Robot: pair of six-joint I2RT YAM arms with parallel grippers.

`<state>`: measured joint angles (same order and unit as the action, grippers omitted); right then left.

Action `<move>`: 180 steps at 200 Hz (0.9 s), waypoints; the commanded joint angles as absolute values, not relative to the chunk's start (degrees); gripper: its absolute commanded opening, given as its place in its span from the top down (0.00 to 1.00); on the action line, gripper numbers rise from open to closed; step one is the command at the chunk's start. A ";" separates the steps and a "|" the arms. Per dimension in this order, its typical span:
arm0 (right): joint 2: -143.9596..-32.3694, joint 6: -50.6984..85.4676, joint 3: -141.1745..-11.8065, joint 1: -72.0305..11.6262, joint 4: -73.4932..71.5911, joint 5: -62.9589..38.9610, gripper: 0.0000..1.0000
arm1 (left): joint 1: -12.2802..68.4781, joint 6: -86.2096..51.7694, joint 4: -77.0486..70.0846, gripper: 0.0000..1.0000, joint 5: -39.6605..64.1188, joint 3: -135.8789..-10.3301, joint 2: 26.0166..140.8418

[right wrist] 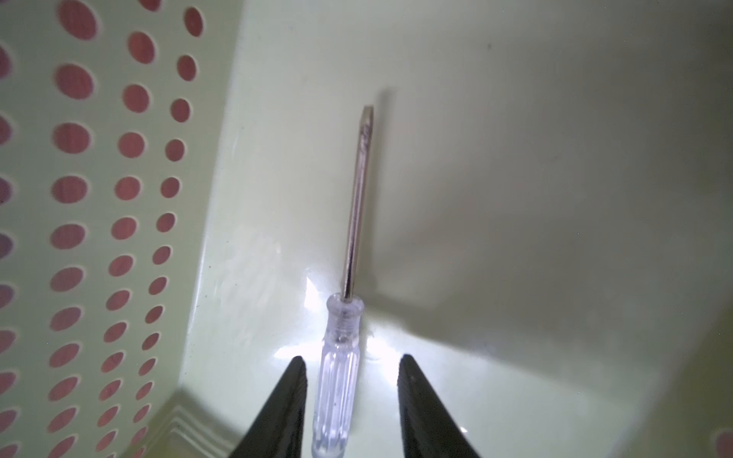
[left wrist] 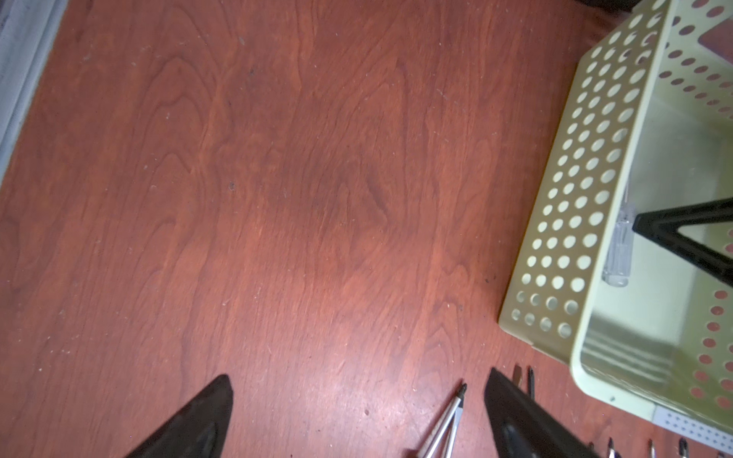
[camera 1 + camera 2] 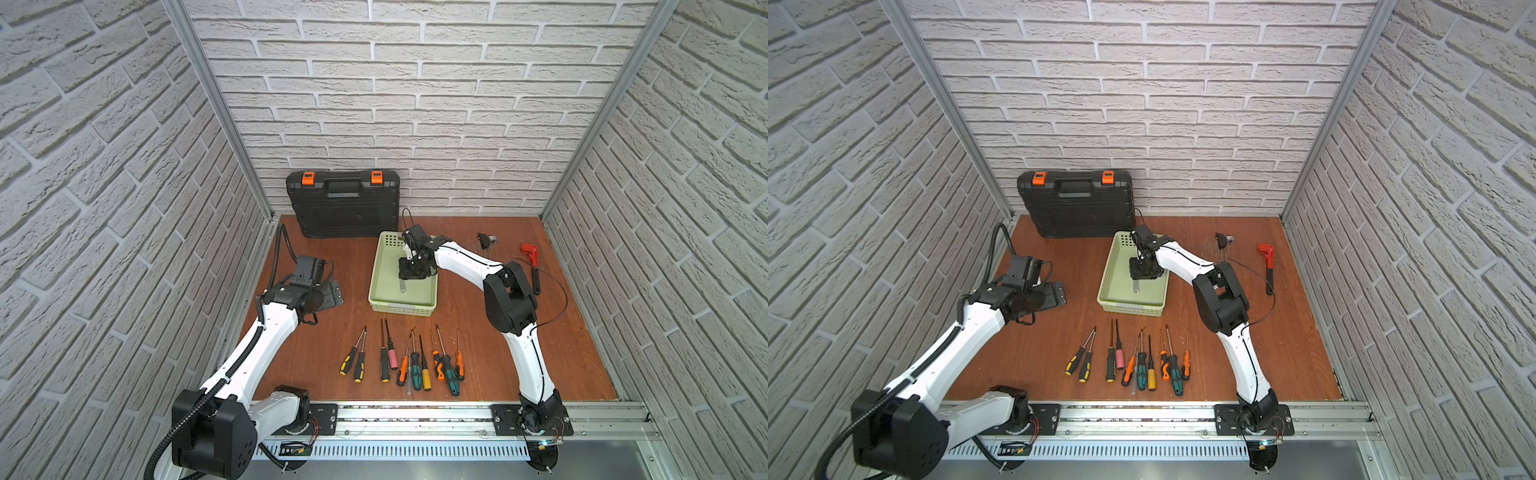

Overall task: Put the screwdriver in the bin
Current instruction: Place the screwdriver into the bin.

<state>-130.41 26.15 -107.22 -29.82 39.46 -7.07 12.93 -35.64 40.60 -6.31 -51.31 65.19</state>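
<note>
The tips (image 3: 365, 329) are touching but the handles are spread apart, so I expect the outermost black-and-yellow screwdriver (image 3: 348, 360) to come away from its neighbour when I lift it.
A small screwdriver (image 1: 337, 380) with a clear handle and a thin steel shaft lies on the floor of the pale green bin (image 1: 99, 206). My right gripper (image 1: 352, 358) hangs just above it, open, one finger on each side of the handle, with a gap on either side. In both top views the right gripper (image 3: 411, 272) (image 3: 1142, 270) reaches down into the bin (image 3: 376, 286) (image 3: 1106, 286), and the clear handle (image 3: 402, 286) pokes out below it. My left gripper (image 2: 359, 374) (image 3: 332, 293) is open and empty over bare wood, left of the bin (image 2: 575, 178).
Several screwdrivers (image 3: 403, 361) lie in a row in front of the bin; two of their tips (image 2: 456, 400) show between my left fingers. A black toolcase (image 3: 343, 208) leans on the back wall. A red pipe wrench (image 3: 532, 262) and a small black part (image 3: 484, 240) lie at the right.
</note>
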 commanded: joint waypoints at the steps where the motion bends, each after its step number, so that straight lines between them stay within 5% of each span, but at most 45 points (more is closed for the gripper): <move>1: -128.23 24.63 -108.43 -29.62 40.31 -6.13 0.57 | 13.33 -35.35 41.20 0.02 -4.73 -53.12 65.33; 50: -117.59 22.36 -107.13 -30.20 40.12 -9.23 0.57 | 15.89 -37.47 46.35 0.13 0.22 -54.12 68.86; 124: -92.09 19.17 -86.38 -30.50 34.22 -9.35 0.55 | 29.08 -43.50 54.58 0.27 -0.08 -48.88 71.23; 180: -88.09 17.48 -82.61 -30.42 35.00 -10.21 0.55 | 38.65 -52.99 55.97 0.29 0.14 -41.72 67.60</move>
